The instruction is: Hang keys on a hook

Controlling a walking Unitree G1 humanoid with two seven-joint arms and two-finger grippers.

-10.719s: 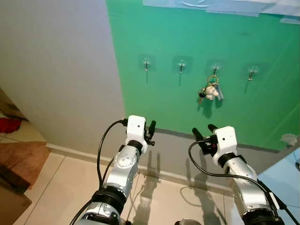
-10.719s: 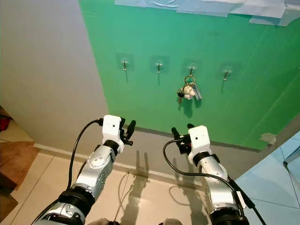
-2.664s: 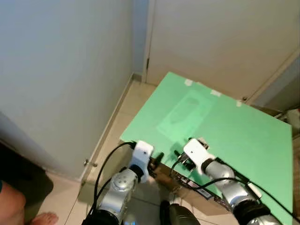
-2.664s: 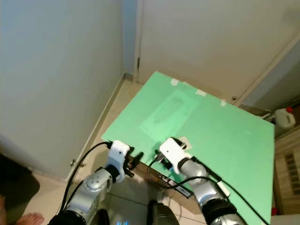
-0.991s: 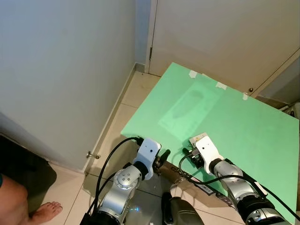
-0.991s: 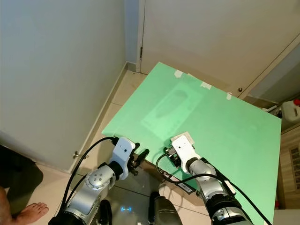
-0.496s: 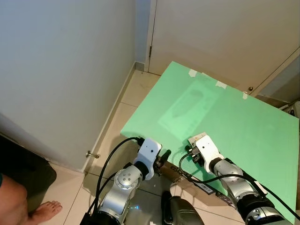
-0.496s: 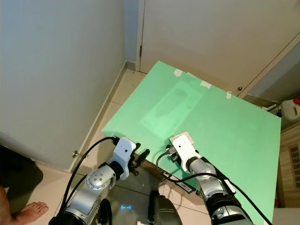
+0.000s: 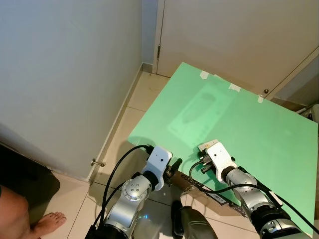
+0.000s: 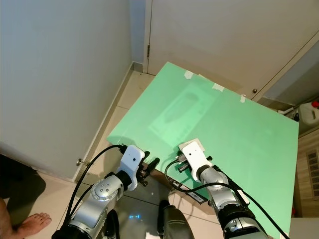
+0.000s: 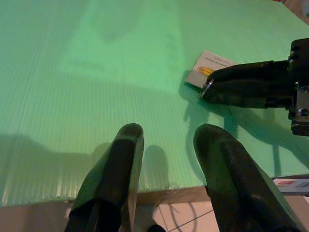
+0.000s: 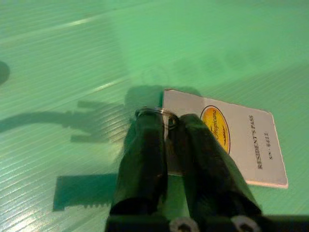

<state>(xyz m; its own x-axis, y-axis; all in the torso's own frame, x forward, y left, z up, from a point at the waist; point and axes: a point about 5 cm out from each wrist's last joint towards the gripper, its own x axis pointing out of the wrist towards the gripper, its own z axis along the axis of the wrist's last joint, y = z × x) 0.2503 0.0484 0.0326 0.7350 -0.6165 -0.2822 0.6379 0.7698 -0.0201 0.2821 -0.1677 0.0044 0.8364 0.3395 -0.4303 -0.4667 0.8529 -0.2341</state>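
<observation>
My gripper will carry the small metal key ring (image 11: 206, 89), and the white pass card (image 11: 208, 66) will hang below it, turned upright, because the ring is at the card's short edge.
A white pass card (image 12: 231, 145) with a yellow emblem lies flat on the green board (image 9: 249, 114), near its closest edge. A small metal key ring (image 12: 155, 113) sits at the card's corner. My right gripper (image 12: 166, 121) is low over the board, its two fingers shut on that ring. From the left wrist view the same card (image 11: 207, 67) lies just beyond the right gripper's fingers (image 11: 241, 89). My left gripper (image 11: 169, 140) is open and empty, hovering over the board's near edge a short way left of the right one (image 9: 202, 162).
The green board lies tilted on a low support above the tiled floor (image 9: 134, 107). A grey wall (image 9: 65, 74) is to the left and a closed door (image 9: 224, 40) behind. A person's bare foot (image 9: 47, 221) is at the lower left. A door stop (image 9: 94, 163) sticks out of the wall.
My right gripper has come down over the board's near edge, towards the card. The left gripper has stayed almost still.
</observation>
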